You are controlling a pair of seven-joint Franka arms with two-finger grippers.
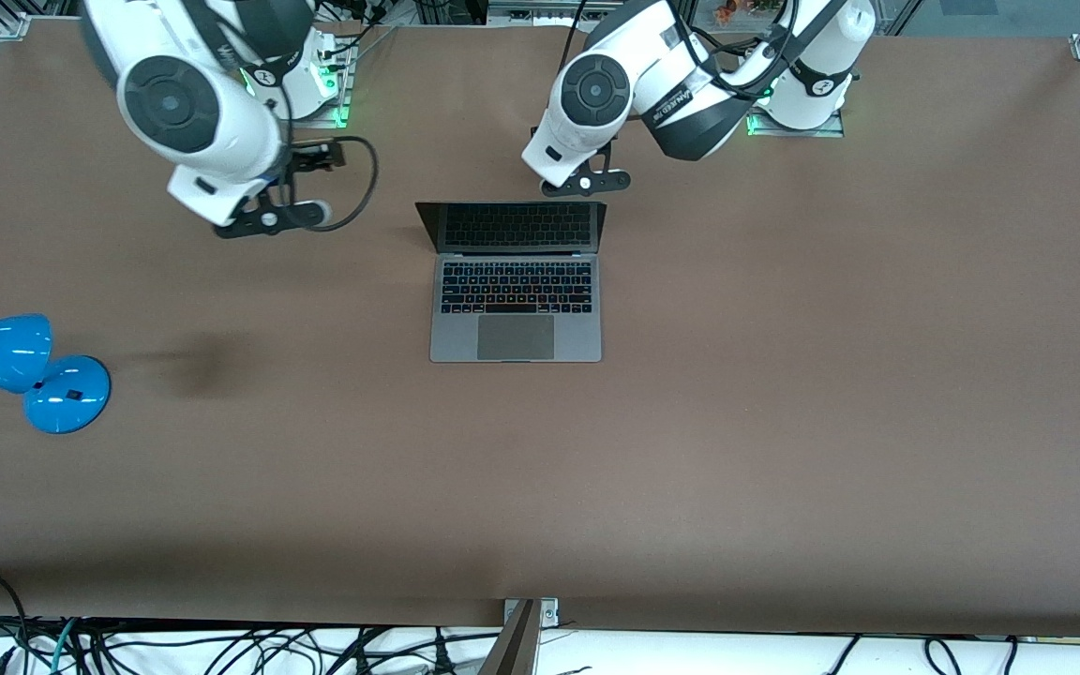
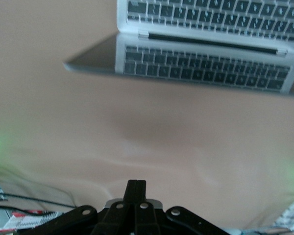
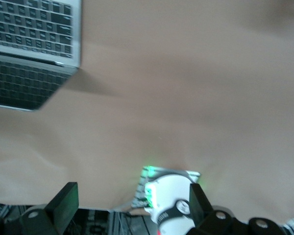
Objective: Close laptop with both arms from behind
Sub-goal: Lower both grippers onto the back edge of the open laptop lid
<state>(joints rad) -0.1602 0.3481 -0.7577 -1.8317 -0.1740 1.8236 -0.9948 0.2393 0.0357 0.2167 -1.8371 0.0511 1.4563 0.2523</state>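
I expect the dark screen (image 1: 517,225) to swing down flat over the still base when I push from behind, because a long hinge (image 1: 517,254) runs along the black keys.
The grey laptop (image 1: 516,300) lies open in the middle of the table, its dark screen (image 1: 512,227) raised and mirroring the black keys. My left gripper (image 1: 587,183) hangs over the bare table close to the lid's top edge, at the corner toward the left arm's end. Its fingers (image 2: 136,188) are pressed together and empty. The left wrist view shows the laptop's screen and keys (image 2: 201,63). My right gripper (image 1: 273,220) hangs over bare table, well apart from the laptop toward the right arm's end, open (image 3: 132,200) and empty. One laptop corner (image 3: 34,39) shows in the right wrist view.
A blue desk lamp (image 1: 24,370) lies on the brown table (image 1: 784,422) at the right arm's end, nearer the front camera than the right gripper. Cables (image 1: 221,647) hang below the table's front edge. The arms' bases (image 1: 812,94) stand along the table's edge by the robots.
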